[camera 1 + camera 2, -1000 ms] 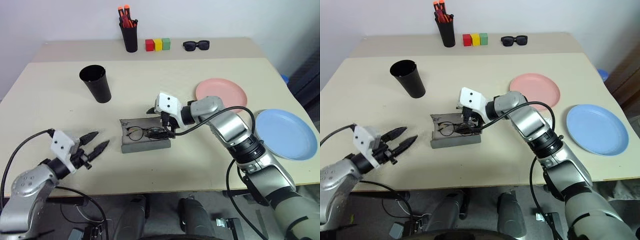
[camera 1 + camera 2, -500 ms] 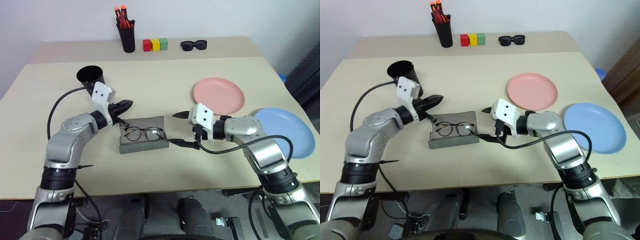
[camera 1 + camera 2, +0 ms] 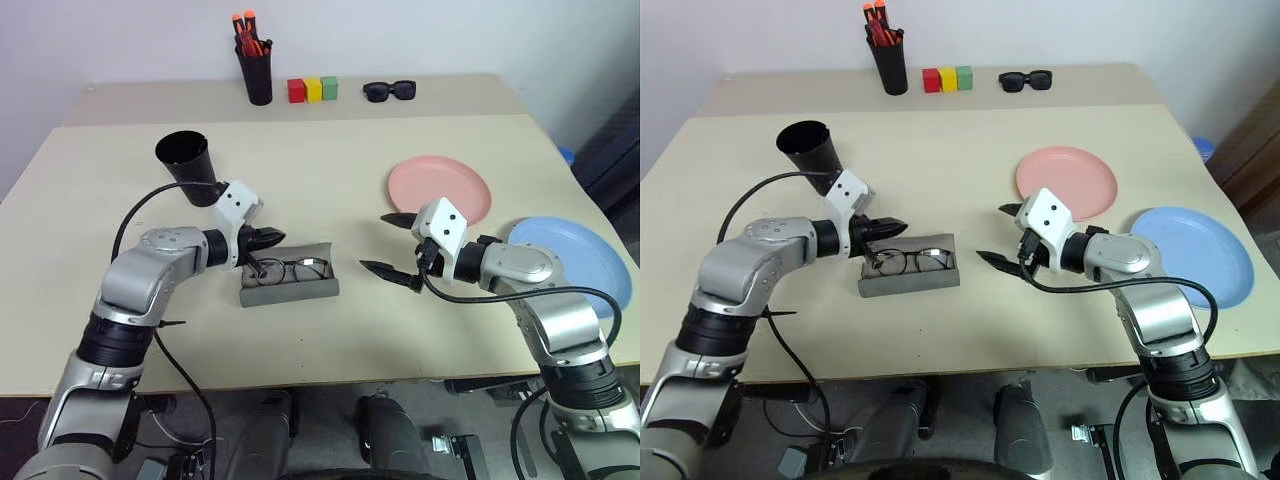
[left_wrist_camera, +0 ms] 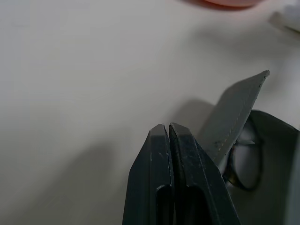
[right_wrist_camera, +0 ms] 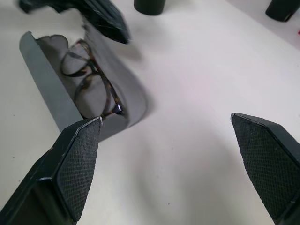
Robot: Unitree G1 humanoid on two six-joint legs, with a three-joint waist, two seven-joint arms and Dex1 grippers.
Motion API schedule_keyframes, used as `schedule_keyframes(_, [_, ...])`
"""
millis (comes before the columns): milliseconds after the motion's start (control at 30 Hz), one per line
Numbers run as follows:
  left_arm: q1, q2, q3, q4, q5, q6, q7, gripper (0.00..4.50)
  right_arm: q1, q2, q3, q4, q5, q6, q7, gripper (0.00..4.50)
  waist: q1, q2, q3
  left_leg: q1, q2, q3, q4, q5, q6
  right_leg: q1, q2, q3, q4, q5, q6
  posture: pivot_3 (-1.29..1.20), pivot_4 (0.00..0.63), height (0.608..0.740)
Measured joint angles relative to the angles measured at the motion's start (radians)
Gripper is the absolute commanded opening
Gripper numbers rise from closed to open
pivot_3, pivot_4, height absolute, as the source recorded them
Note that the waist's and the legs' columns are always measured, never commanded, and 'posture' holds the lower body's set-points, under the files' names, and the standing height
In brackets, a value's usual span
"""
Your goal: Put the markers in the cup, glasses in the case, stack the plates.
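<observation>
The lid [image 3: 308, 251] is standing up along the case's far side [image 5: 115, 68], so I expect it to swing over the glasses and stay closed when I push it.
The grey case [image 3: 290, 290] lies at the table's middle with the wire-framed glasses [image 3: 291, 268] inside. Its lid [image 3: 303, 250] stands partly raised along the far side. My left gripper [image 3: 280, 237] is shut on nothing, its tip at the lid's left end; the left wrist view shows the closed fingers [image 4: 161, 154] beside the raised lid [image 4: 234, 117]. My right gripper [image 3: 374, 242] hangs open, empty, just right of the case. The black cup [image 3: 190, 166] stands at the far left. The pink plate [image 3: 440, 186] and the blue plate [image 3: 575, 262] lie apart on the right. The markers are in the black holder at the far edge.
Along the table's far edge stand a black holder with orange-capped markers [image 3: 257, 72], three coloured blocks [image 3: 314, 89] and black sunglasses [image 3: 391, 91]. My right forearm reaches over the blue plate's near-left side. Bare tabletop lies in front of the case.
My left gripper has swung in from the near left, shut, and come up to the case's lid, which has tipped up. My right gripper has drawn back to the right, away from the case.
</observation>
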Motion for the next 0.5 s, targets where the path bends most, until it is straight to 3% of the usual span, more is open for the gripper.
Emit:
schedule_keyframes(200, [0.143,0.064,0.002,-0.151,-0.002,-0.043,-0.033,0.06,-0.044,0.012,0.014,0.092,-0.023,-0.041,-0.020,4.50,-0.001,0.000,0.000,0.000,0.001,0.000,0.000,0.000,0.000,0.000,0.000,0.000,0.000,-0.002,-0.003,0.00,0.150,0.740])
schedule_keyframes(500, [0.314,0.069,0.019,-0.228,0.024,-0.207,-0.033,0.06,-0.199,0.032,0.062,0.285,-0.142,-0.014,-0.138,4.50,0.003,0.000,0.000,0.000,0.000,0.001,0.000,0.000,0.000,0.000,-0.001,0.000,-0.001,-0.002,-0.004,0.00,0.150,0.740])
